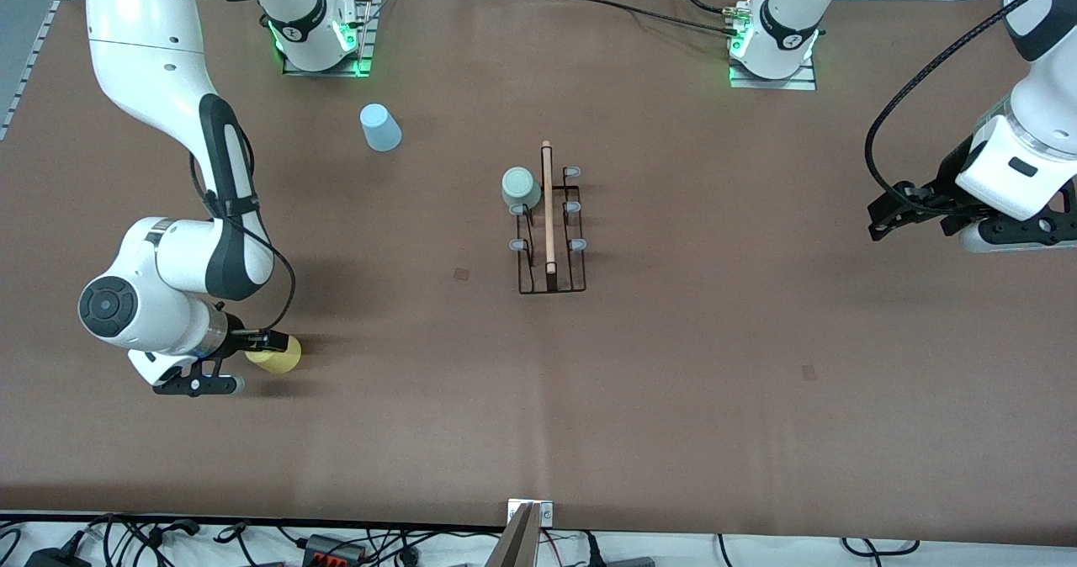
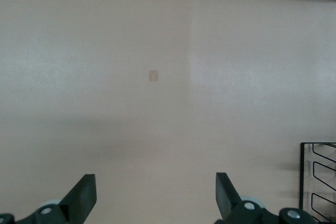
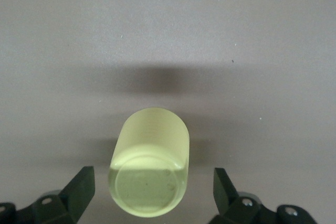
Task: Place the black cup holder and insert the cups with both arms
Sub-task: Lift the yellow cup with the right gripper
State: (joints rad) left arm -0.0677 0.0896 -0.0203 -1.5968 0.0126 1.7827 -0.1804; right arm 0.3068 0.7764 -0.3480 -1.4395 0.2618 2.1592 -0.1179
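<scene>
The yellow cup's closed base (image 3: 146,187) points up, so its hidden opening should slide over an empty prong of the cup holder when the robot lowers the yellow cup.
The black cup holder (image 1: 551,230) stands mid-table, with its wooden rod handle on top. The sage green cup (image 1: 521,188) sits on one of its prongs, on the side toward the right arm. The light blue cup (image 1: 380,127) stands upside down on the table, farther from the front camera. The yellow cup (image 1: 279,354) (image 3: 149,166) stands upside down between the fingers of my right gripper (image 1: 271,347) (image 3: 154,187), which is open with a gap on both sides. My left gripper (image 1: 879,218) (image 2: 156,192) waits open and empty over bare table at the left arm's end. A corner of the holder (image 2: 317,171) shows in the left wrist view.
Both arm bases (image 1: 320,37) (image 1: 774,45) stand along the table edge farthest from the front camera. Cables and a metal post (image 1: 526,533) line the nearest edge. A small dark patch (image 1: 462,274) marks the table near the holder.
</scene>
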